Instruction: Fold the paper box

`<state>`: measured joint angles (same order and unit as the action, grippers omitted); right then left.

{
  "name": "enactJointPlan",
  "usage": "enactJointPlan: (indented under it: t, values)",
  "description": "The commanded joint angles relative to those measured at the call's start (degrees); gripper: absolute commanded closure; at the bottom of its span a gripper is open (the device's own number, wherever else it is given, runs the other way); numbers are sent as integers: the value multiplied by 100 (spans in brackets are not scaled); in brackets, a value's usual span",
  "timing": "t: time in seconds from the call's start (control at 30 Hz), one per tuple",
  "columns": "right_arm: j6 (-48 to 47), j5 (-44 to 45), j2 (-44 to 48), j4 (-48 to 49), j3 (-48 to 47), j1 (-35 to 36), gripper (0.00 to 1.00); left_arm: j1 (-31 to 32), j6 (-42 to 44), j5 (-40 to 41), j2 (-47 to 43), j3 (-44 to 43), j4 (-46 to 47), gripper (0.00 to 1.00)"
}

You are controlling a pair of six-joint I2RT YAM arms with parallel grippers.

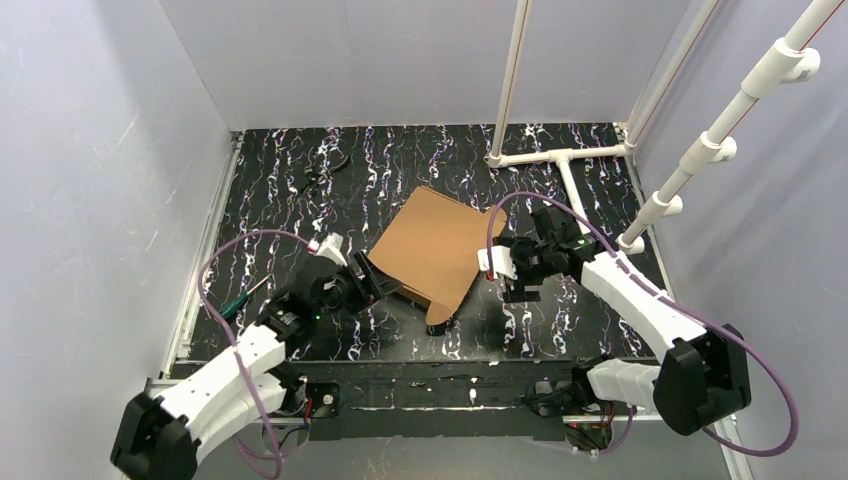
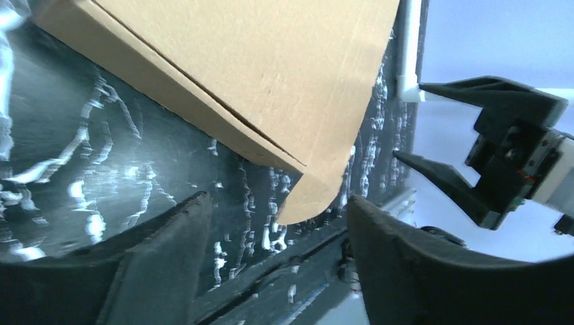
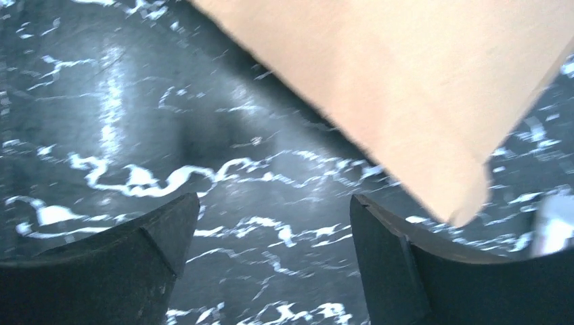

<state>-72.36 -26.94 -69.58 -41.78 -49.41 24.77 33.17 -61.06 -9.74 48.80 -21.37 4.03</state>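
The paper box's flap (image 1: 460,280) sticks out on the side away from my left gripper, so next I bring my right gripper in low and pinch the flap's loose edge (image 1: 470,288) with it.
The paper box (image 1: 430,240) stands with its side walls raised on the black marbled table, turned diagonally, with a rounded tab (image 1: 441,312) sticking out at its near corner. My left gripper (image 1: 372,283) stands open just off the box's near-left edge. In the left wrist view the box (image 2: 271,61) fills the top, and its tab (image 2: 313,193) hangs just beyond the open gripper (image 2: 279,200), touching neither finger. My right gripper (image 1: 503,272) is open beside the box's right edge. In its own view the gripper (image 3: 274,200) frames bare table, with the box (image 3: 406,81) above and to the right.
A white pipe frame (image 1: 560,158) stands at the back right, with slanted pipes (image 1: 720,140) above the right arm. A small dark object (image 1: 325,168) lies at the back left. A green-handled tool (image 1: 238,300) sits by the left arm. Grey walls close in three sides.
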Motion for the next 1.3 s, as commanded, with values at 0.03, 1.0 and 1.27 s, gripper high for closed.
enactJointPlan:
  t: [0.03,1.0,1.27]
  values:
    - [-690,-758,-117,2117,337,27,2,-115,2223,1157,-785,-643,-1952,16]
    - [-2667,156,-2618,11439,3776,875,40,-386,3465,1854,202,-424,-438,5]
    - [-2659,426,-4339,14416,3783,989,54,-403,3469,1758,53,-292,-225,5]
